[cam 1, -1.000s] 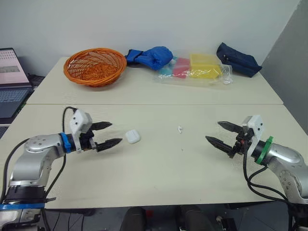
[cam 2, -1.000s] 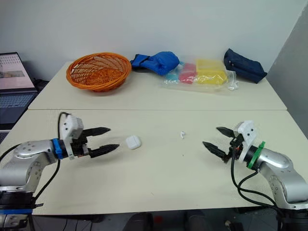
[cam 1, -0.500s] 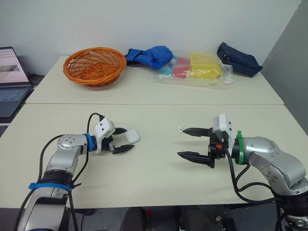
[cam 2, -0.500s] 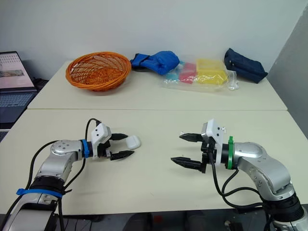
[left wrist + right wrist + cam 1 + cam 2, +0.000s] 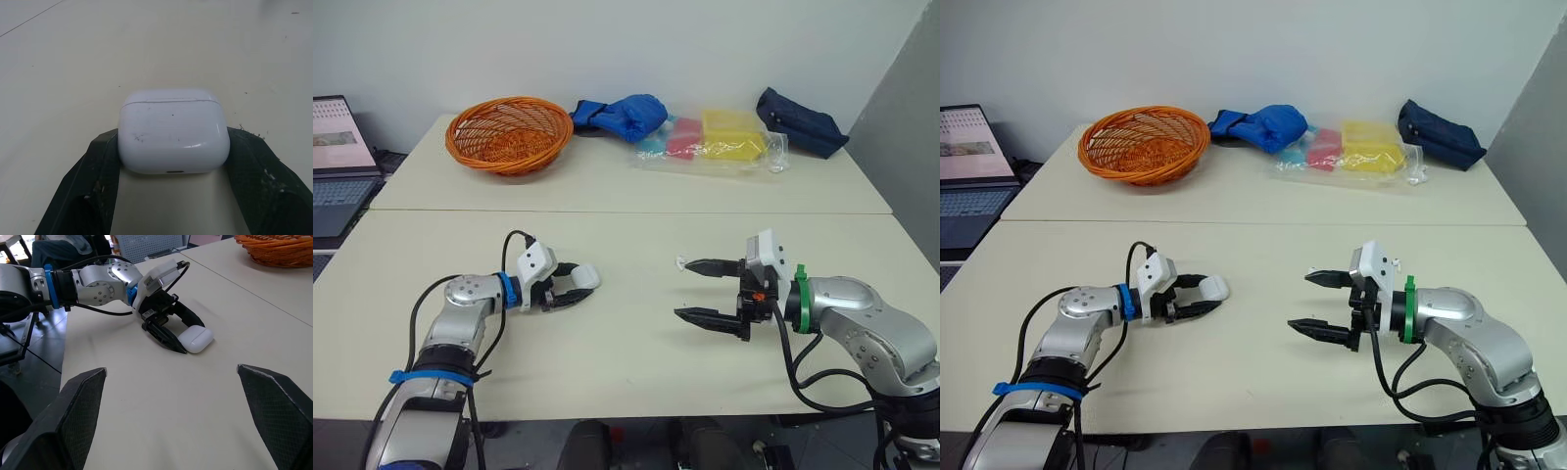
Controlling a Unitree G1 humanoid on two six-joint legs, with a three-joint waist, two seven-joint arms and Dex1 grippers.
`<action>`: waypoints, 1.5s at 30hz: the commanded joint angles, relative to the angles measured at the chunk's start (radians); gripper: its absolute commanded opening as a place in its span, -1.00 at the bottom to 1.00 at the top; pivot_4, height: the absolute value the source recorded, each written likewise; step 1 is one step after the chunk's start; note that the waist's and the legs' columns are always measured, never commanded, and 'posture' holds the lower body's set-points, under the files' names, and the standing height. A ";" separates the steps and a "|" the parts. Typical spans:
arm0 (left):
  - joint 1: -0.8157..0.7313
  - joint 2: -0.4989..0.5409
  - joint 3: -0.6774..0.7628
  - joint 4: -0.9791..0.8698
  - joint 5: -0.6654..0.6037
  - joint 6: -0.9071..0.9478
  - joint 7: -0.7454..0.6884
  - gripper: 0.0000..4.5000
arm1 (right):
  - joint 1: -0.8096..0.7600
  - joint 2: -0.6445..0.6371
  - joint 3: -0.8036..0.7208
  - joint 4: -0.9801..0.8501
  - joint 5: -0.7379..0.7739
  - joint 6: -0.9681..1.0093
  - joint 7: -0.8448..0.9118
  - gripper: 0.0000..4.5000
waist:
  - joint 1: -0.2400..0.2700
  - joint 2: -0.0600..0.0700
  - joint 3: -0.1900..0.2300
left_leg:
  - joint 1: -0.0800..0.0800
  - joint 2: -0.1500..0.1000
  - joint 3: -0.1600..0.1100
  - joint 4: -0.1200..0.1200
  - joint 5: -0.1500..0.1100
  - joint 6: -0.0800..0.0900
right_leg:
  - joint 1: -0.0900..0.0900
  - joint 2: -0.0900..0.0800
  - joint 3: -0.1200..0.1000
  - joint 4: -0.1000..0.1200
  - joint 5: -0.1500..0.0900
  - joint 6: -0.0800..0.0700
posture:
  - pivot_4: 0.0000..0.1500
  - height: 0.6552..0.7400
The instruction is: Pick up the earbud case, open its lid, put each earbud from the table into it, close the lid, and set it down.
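Observation:
The white earbud case has a flush, rounded outline (image 5: 195,339), so I expect its lid (image 5: 202,338) to swing upward, stay joined to the case and stand open when I open it.
The white earbud case (image 5: 588,275) lies on the near table, lid shut, left of centre. My left gripper (image 5: 578,285) reaches in from the left and is shut on it. In the left wrist view both black fingers (image 5: 100,161) press against the sides of the earbud case (image 5: 173,134), which rests on the tabletop. One small white earbud (image 5: 679,262) lies near the table's middle. My right gripper (image 5: 686,290) is open, its far fingertip just right of that earbud. In the right wrist view the earbud case (image 5: 196,339) sits between the left gripper's fingers.
On the far table stand an orange basket (image 5: 509,132), a blue cloth bundle (image 5: 622,115), a clear bag of coloured items (image 5: 715,137) and a dark blue pouch (image 5: 800,120). A laptop (image 5: 337,147) sits beyond the left edge. A seam (image 5: 626,211) divides the tables.
My left gripper slid right around the case and closed on its sides. My right gripper swung left toward the earbud a second ago and has since held still, open.

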 commanded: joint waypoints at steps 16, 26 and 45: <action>-0.360 -0.120 -0.065 0.044 0.073 -0.959 0.018 0.22 | -0.323 0.048 -0.121 0.210 0.198 0.368 -0.185 1.00 | 0.020 -0.001 0.001 | -0.001 0.000 0.002 0.007 0.000 0.000 | -0.001 0.000 0.002 0.005 0.003 -0.005 | 1.00 1.00; -0.452 -0.153 -0.129 0.221 0.155 -1.180 0.125 0.22 | -0.432 0.166 -0.133 0.249 0.268 0.482 -0.272 1.00 | 0.015 -0.001 0.001 | -0.002 0.001 0.000 0.007 0.000 0.001 | -0.003 0.003 0.001 0.009 0.000 -0.001 | 1.00 1.00; -0.482 -0.133 -0.182 0.262 0.212 -1.231 0.293 0.22 | -0.427 0.228 -0.135 0.256 0.257 0.469 -0.312 -0.03 | 0.015 -0.001 0.001 | -0.003 0.002 0.000 0.010 0.000 0.001 | -0.003 0.002 0.001 0.009 0.000 0.000 | 1.00 1.00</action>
